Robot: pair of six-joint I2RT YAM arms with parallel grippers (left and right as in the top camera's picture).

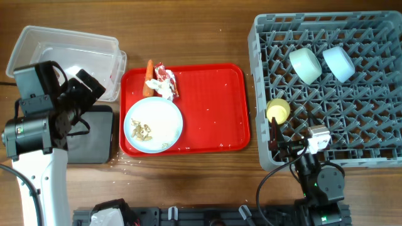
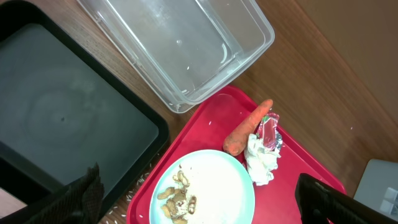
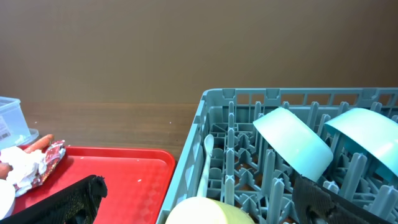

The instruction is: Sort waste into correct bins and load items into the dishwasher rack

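The white tissue (image 1: 161, 87) is on top of the red-and-white wrapper, far away from my right gripper. My left gripper should take the tissue to the clear tub (image 1: 70, 58) first.
The pale blue plate (image 1: 154, 125) with beige peanut shells (image 1: 142, 130) lies on the red serving tray. The carrot (image 1: 149, 78), red-and-white wrapper (image 1: 167, 78) and white tissue (image 1: 164, 91) lie behind it. The left wrist view shows the plate (image 2: 217, 186), peanut shells (image 2: 177, 196), carrot (image 2: 247, 127), wrapper (image 2: 269, 129) and tissue (image 2: 260, 160). My left gripper (image 1: 88, 94) (image 2: 198, 177) is open and empty, above the black tray's (image 1: 88, 135) back right corner. The rack (image 1: 326, 88) holds the green bowl (image 1: 306, 64), blue bowl (image 1: 339, 63), cup (image 1: 278, 111) and spoon (image 3: 206, 163). My right gripper (image 1: 290, 139) (image 3: 199, 182) is open at the rack's front left corner.
The clear tub (image 1: 63, 53) stands at the back left, beside the black tray (image 2: 68, 118). The red serving tray (image 1: 207, 107) lies between the black tray and the rack. Small white grains lie scattered on the table near the serving tray's left edge (image 2: 138, 180).
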